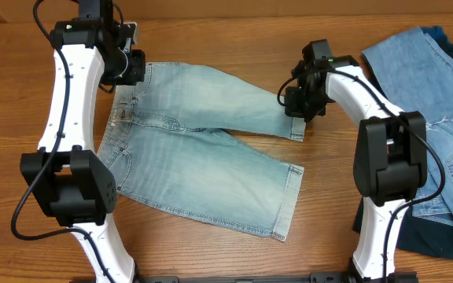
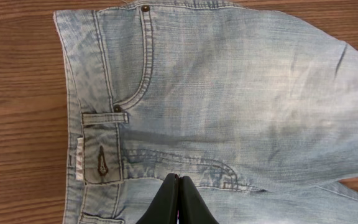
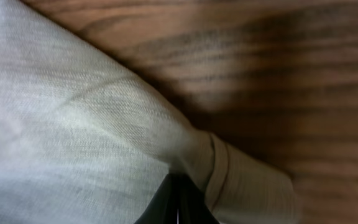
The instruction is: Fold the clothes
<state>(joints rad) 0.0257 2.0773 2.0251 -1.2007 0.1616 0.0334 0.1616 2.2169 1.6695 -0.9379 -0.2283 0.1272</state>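
Observation:
The far leg (image 1: 246, 104) slants in toward the near leg, so the robot's right gripper should pull the leg's hem (image 1: 298, 130) back to the far side and straighten that leg before folding.
The pale light-blue denim shorts (image 1: 203, 157) lie spread flat on the wooden table, waistband to the left and both legs running right. My left gripper (image 1: 130, 69) is at the far end of the waistband. In the left wrist view it (image 2: 179, 178) is shut, its tips held well above the denim (image 2: 241, 93) beside a pocket seam. My right gripper (image 1: 296, 106) is at the hem of the far leg. In the right wrist view it (image 3: 179, 177) is shut on the cloth (image 3: 73, 124), and the stitched hem (image 3: 241, 180) bunches beside the fingertips.
More clothes are piled at the right edge: medium-blue ripped jeans (image 1: 439, 102) on top and dark navy cloth (image 1: 423, 236) beneath, close behind the right arm. Bare wood table (image 1: 211, 251) lies in front of the shorts.

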